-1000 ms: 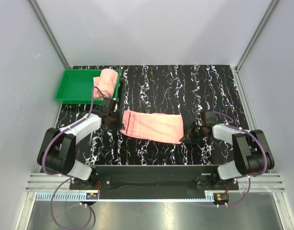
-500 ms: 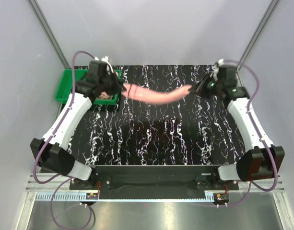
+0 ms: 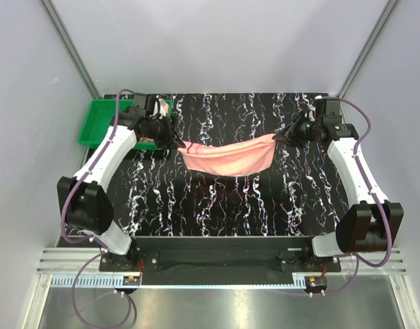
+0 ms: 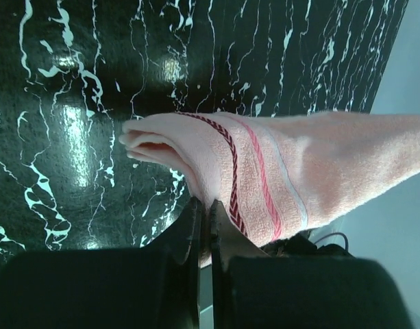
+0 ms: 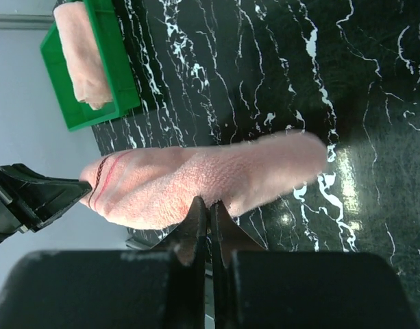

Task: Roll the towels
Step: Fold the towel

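Note:
My grippers should lower the salmon-pink towel [image 3: 230, 160] flat onto the black marbled table nearer my arm bases [image 3: 223, 195] before they roll it, because it sags in the air between them.
A salmon-pink towel [image 3: 229, 156] hangs in the air between my two grippers, sagging in the middle above the black marbled table [image 3: 223, 205]. My left gripper [image 3: 175, 141] is shut on its striped left end, seen in the left wrist view [image 4: 264, 171] at the gripper [image 4: 205, 203]. My right gripper [image 3: 277, 137] is shut on its right end; the right wrist view shows the towel [image 5: 203, 178] pinched at the gripper [image 5: 210, 202]. The second pink towel [image 3: 152, 116] lies rolled in the green tray [image 3: 103, 123], also in the right wrist view [image 5: 83, 55].
The green tray stands at the table's back left corner, right behind my left arm. Grey walls enclose the table on the left, back and right. The arm bases [image 3: 223, 250] sit at the near edge.
Both grippers have lifted the towel from the table's front to the back and hold it stretched. Since half a second ago it has come lower and nearer, and sags more.

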Controlling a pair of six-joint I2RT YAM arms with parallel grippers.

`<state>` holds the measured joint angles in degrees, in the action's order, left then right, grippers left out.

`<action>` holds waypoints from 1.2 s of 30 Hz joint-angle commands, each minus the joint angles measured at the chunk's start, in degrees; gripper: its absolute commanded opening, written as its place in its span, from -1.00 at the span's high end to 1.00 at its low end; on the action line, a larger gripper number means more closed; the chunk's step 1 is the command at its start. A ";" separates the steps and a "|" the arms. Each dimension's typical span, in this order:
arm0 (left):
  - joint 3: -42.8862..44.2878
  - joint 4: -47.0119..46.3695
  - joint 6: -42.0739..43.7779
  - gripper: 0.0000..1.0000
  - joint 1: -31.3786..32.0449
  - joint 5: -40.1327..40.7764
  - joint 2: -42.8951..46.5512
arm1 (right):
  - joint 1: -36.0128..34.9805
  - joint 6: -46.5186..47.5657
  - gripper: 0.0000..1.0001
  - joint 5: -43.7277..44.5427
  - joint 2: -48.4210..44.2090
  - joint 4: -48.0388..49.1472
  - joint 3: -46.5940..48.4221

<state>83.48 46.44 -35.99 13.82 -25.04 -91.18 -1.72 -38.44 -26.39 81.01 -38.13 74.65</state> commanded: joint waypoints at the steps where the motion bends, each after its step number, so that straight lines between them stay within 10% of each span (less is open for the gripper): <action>1: 0.99 -0.55 2.24 1.00 -0.55 -5.46 -0.93 | 1.36 0.91 1.00 -0.06 0.11 1.02 1.11; 13: 11.18 -1.43 9.17 1.00 0.15 -0.47 -5.34 | 1.36 3.72 1.00 -0.24 3.73 1.74 1.74; 23: -34.67 -22.06 1.98 0.88 0.24 2.62 6.80 | 1.36 -2.70 1.00 1.34 -6.04 11.32 -30.17; 26: -40.85 -23.06 2.06 0.81 0.15 4.55 4.70 | 1.36 -1.82 0.54 3.18 -6.13 10.27 -33.43; 28: -41.99 -22.79 2.15 0.46 0.15 5.35 3.99 | 1.36 -1.56 -0.10 3.71 -6.30 9.13 -33.87; 31: -42.09 -21.48 2.06 -0.04 0.15 6.49 5.21 | 1.36 -1.38 -0.55 4.33 -7.53 8.08 -33.00; 36: -37.18 -14.28 3.20 -0.63 0.15 12.02 10.66 | 1.28 -0.85 -0.66 5.30 -9.03 6.23 -29.84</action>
<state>42.46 28.60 -34.37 14.15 -20.32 -83.44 -0.43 -40.10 -22.96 74.06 -31.62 41.34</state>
